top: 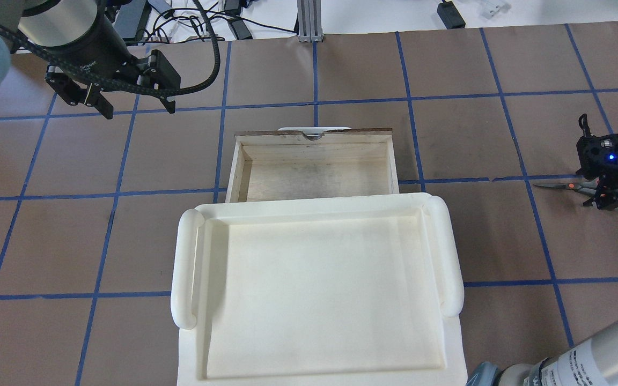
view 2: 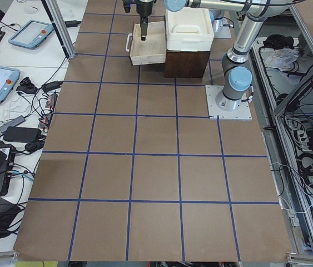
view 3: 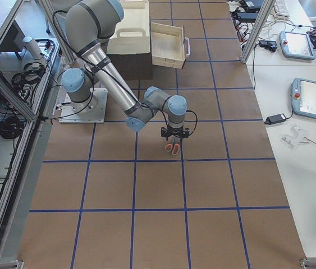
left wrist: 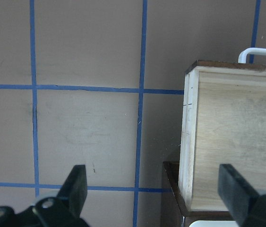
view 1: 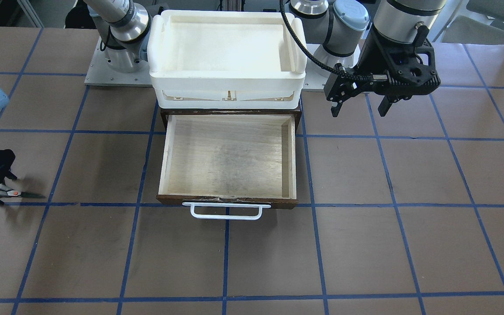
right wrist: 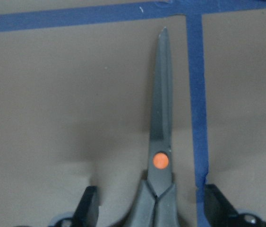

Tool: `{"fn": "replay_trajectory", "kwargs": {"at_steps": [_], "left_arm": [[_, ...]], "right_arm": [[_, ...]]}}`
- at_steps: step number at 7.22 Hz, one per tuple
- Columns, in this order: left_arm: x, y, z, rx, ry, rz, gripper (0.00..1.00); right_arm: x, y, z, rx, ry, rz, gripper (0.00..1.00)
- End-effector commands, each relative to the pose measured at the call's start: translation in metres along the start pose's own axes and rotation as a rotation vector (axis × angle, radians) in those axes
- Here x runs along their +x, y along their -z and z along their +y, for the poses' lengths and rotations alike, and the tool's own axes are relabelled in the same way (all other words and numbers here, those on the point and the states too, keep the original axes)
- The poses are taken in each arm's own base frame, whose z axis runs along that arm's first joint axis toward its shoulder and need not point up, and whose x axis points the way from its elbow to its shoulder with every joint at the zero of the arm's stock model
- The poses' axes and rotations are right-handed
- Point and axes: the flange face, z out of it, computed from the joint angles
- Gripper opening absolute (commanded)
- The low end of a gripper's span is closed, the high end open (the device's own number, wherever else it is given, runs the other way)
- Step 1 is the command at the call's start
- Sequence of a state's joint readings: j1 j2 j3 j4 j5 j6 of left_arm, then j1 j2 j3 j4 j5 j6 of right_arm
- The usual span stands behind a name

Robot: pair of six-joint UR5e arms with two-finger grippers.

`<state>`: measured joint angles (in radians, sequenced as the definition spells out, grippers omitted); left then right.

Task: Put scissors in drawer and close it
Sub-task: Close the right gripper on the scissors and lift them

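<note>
The blades (right wrist: pixel 161 90) lie closed together and my right gripper's fingers straddle both handles, so I expect the scissors (view 1: pixel 23 194) to stay shut and level when I lift them.
The scissors (right wrist: pixel 160 156) lie flat on the brown table, with grey handles, an orange pivot dot and dark blades. They show at the left edge in the front view (view 1: pixel 15 193) and the right edge in the overhead view (top: pixel 564 185). My right gripper (right wrist: pixel 152 210) is low over them, its fingers (right wrist: pixel 88 208) open on either side of the handles, with gaps showing. The drawer (view 1: pixel 228 157) stands pulled out and empty, its white wire handle (view 1: pixel 225 211) toward the front. My left gripper (view 1: pixel 359 107) is open and empty, hovering beside the drawer (left wrist: pixel 232 142).
A white plastic tray (view 1: pixel 228 48) sits on the dark cabinet above the drawer (top: pixel 314 150). Blue tape lines grid the table. The arm bases (view 1: pixel 120 65) stand behind the cabinet.
</note>
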<state>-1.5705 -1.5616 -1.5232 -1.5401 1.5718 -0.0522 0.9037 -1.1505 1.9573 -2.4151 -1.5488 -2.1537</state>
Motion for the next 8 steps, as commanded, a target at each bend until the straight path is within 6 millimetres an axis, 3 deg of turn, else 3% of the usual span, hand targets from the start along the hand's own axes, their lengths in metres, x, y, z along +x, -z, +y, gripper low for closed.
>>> {"fn": "replay_trajectory", "kwargs": {"at_steps": [1,3,5,6,8], "left_arm": [[0.000,0.000,0.000,0.000,0.000,0.000,1.00],[0.000,0.000,0.000,0.000,0.000,0.000,1.00],[0.000,0.000,0.000,0.000,0.000,0.000,1.00],[-0.001,0.000,0.000,0.000,0.001,-0.001,1.00],[0.000,-0.001,-0.001,0.000,0.000,0.001,1.00]], "right_arm": [[0.000,-0.001,0.000,-0.001,-0.002,-0.003,0.61],[0.000,-0.004,0.001,0.002,-0.002,-0.009,0.41],[0.001,-0.002,0.003,-0.013,-0.008,-0.011,0.08],[0.002,0.000,0.002,-0.017,-0.008,-0.006,0.00],[0.011,0.023,-0.006,-0.051,0.012,0.021,0.00]]}}
